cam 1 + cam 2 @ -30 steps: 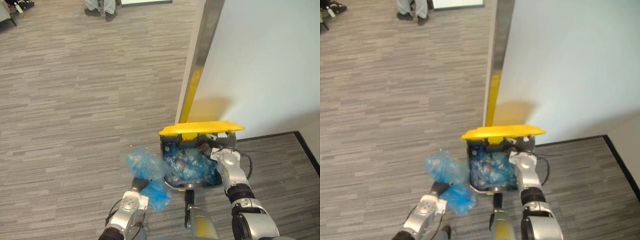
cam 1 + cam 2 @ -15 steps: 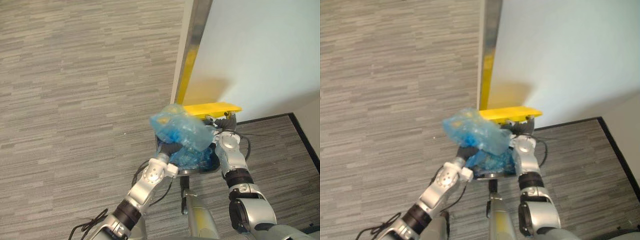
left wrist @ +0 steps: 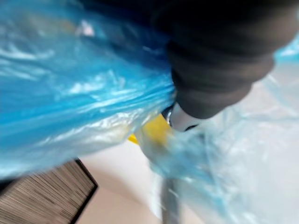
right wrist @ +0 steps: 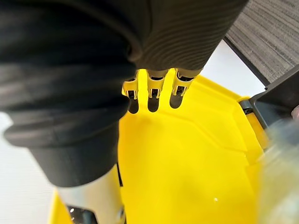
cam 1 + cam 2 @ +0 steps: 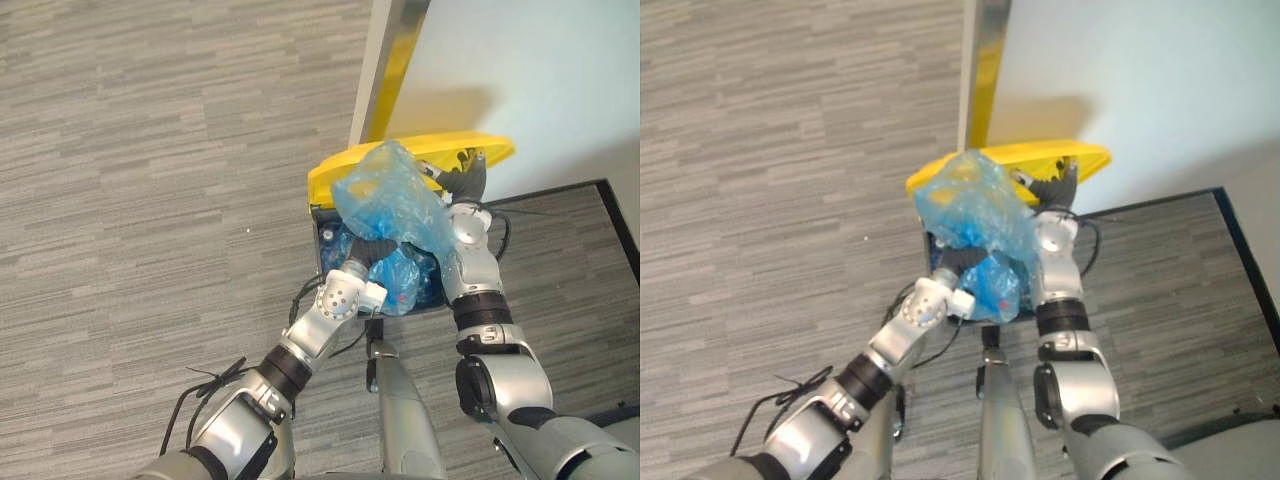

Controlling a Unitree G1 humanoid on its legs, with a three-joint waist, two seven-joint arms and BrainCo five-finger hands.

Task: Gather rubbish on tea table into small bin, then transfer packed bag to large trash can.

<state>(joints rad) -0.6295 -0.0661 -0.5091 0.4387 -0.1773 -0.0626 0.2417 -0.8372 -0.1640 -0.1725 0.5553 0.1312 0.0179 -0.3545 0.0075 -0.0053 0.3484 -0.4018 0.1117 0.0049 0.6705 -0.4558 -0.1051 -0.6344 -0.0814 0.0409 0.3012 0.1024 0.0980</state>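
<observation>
I expect the yellow lid (image 5: 338,172) to swing down and shut flat over the blue bag when I lower it, since a dark hinge (image 4: 246,106) holds its back edge.
A large dark trash can (image 5: 322,222) stands against the wall with its yellow lid (image 5: 425,158) tipped up. My right hand (image 5: 463,182) is open, its straight fingers (image 4: 154,86) pressing the lid's yellow underside (image 4: 187,154). My left hand (image 5: 371,250) is shut on the neck of a crumpled blue rubbish bag (image 5: 393,200), which hangs above the can's opening, just in front of the lid. In the left wrist view the blue bag (image 3: 70,93) wraps round the hand's dark cover (image 3: 219,60). More blue plastic (image 5: 405,282) lies inside the can.
A white wall (image 5: 540,70) rises behind the can, ending in a metal corner strip with a yellow band (image 5: 397,60). Black skirting (image 5: 620,212) runs along the wall at the right. Grey striped floor (image 5: 150,150) stretches to the left.
My left hand has carried the blue bag further right and over the can's opening, up against the lid. The lid stands tipped higher under my right hand. The camera has shifted.
</observation>
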